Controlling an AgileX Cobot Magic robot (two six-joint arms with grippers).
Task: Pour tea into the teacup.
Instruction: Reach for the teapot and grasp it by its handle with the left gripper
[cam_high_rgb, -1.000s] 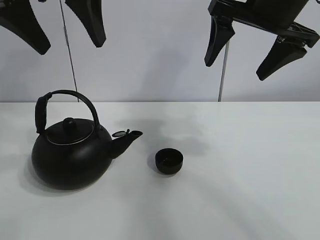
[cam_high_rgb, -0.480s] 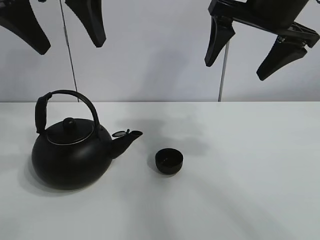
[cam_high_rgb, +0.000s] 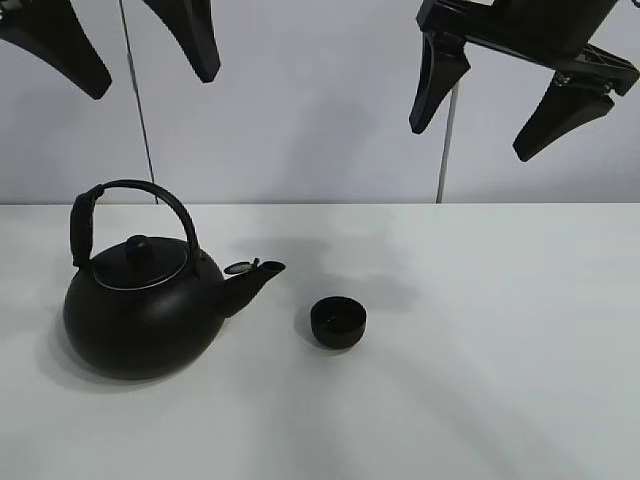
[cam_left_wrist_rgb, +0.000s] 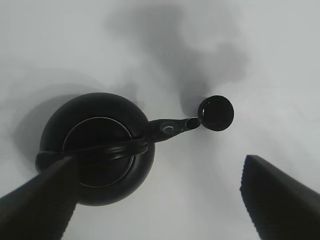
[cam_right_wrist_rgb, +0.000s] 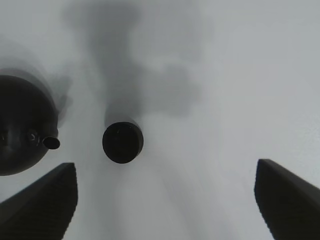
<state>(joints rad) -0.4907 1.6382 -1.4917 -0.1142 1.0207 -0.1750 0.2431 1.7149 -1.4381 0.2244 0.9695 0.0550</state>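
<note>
I should turn my left gripper level and take hold of the handle's upright end (cam_high_rgb: 82, 230) opposite the kettle's spout before I pour, because the gripper points down over the kettle's arched handle (cam_high_rgb: 140, 184).
A big round black kettle (cam_high_rgb: 140, 310) with an arched handle stands on the white table at the left, its spout pointing right. The small black teacup (cam_high_rgb: 338, 322) stands just right of the spout tip. Both show in the left wrist view: kettle (cam_left_wrist_rgb: 97, 147), teacup (cam_left_wrist_rgb: 216, 113). The right wrist view shows the teacup (cam_right_wrist_rgb: 123, 142) and part of the kettle (cam_right_wrist_rgb: 20, 125). My left gripper (cam_high_rgb: 135, 50) hangs open high above the kettle. My right gripper (cam_high_rgb: 500, 95) hangs open high above the table, right of the teacup. Both are empty.
The white table (cam_high_rgb: 500, 350) stretches to the right and front of the cup. A grey wall stands behind, with two thin vertical seams between its panels.
My left gripper has shifted slightly to the right and up at the top of the exterior view. The kettle, the teacup and the right gripper have not moved.
</note>
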